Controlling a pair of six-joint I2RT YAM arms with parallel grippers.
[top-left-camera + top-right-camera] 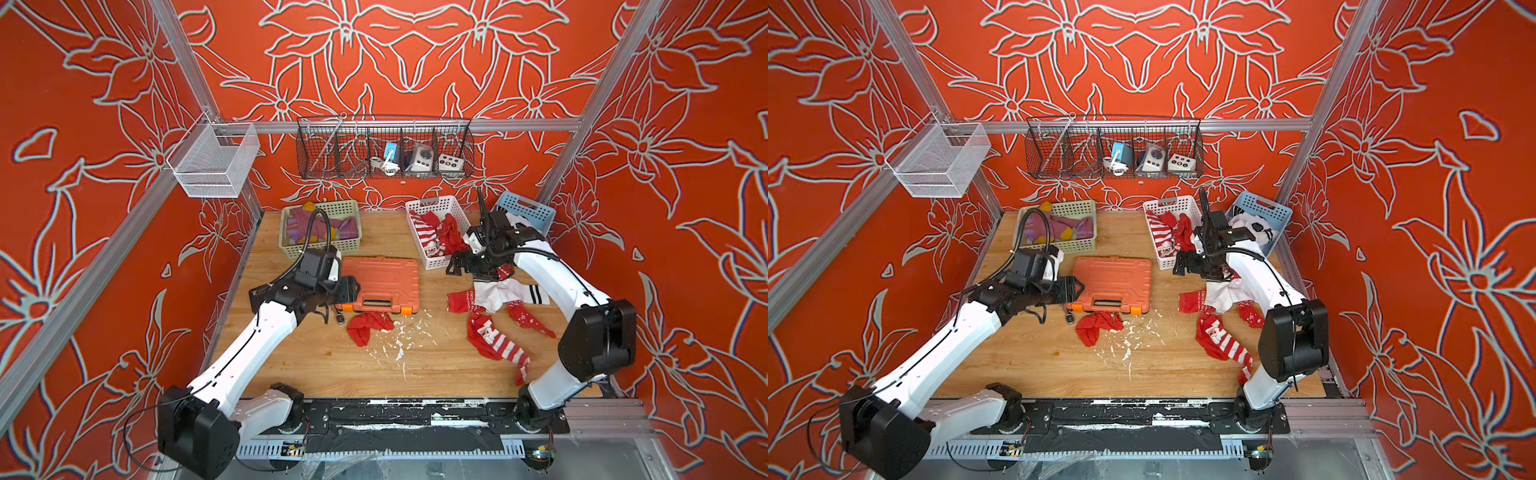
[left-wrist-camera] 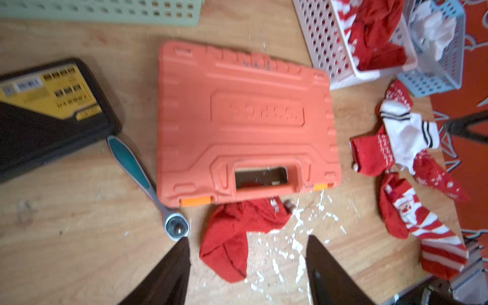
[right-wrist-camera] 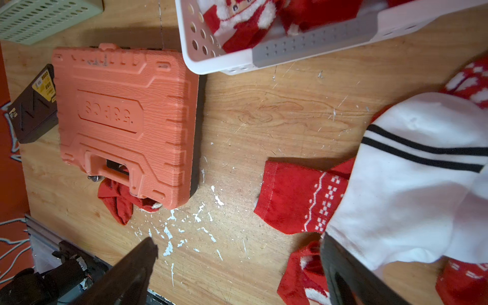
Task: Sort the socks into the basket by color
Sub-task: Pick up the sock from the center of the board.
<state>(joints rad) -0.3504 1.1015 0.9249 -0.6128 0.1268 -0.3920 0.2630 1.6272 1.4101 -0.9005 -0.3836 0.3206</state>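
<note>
The plain red sock's loose end [image 1: 358, 336] is clear of the orange tool case, so my left gripper should keep going down until its fingers close on that end.
A plain red sock [image 1: 368, 326] [image 2: 232, 237] lies half under the front edge of an orange tool case [image 1: 382, 282]. My left gripper [image 1: 351, 291] [image 2: 248, 241] hovers open over it, holding nothing. To the right, a white sock with black stripes [image 1: 509, 293] [image 3: 412, 190] lies on top of red socks: a snowflake one [image 1: 461, 301], a Santa striped one [image 1: 498, 343] and another [image 1: 530, 320]. My right gripper [image 1: 453, 266] [image 3: 237, 240] is wide open and empty, one finger at the white sock's edge. Purple socks fill the green basket [image 1: 324, 246], red ones the white basket [image 1: 434, 203], white ones the blue basket [image 1: 528, 208].
A ratchet wrench [image 2: 137, 169] and a black bit case [image 2: 47, 116] lie left of the orange case. White flakes [image 1: 399, 338] are scattered on the wooden table. A black wire rack [image 1: 384, 147] and a white mesh basket [image 1: 214, 160] hang on the frame above.
</note>
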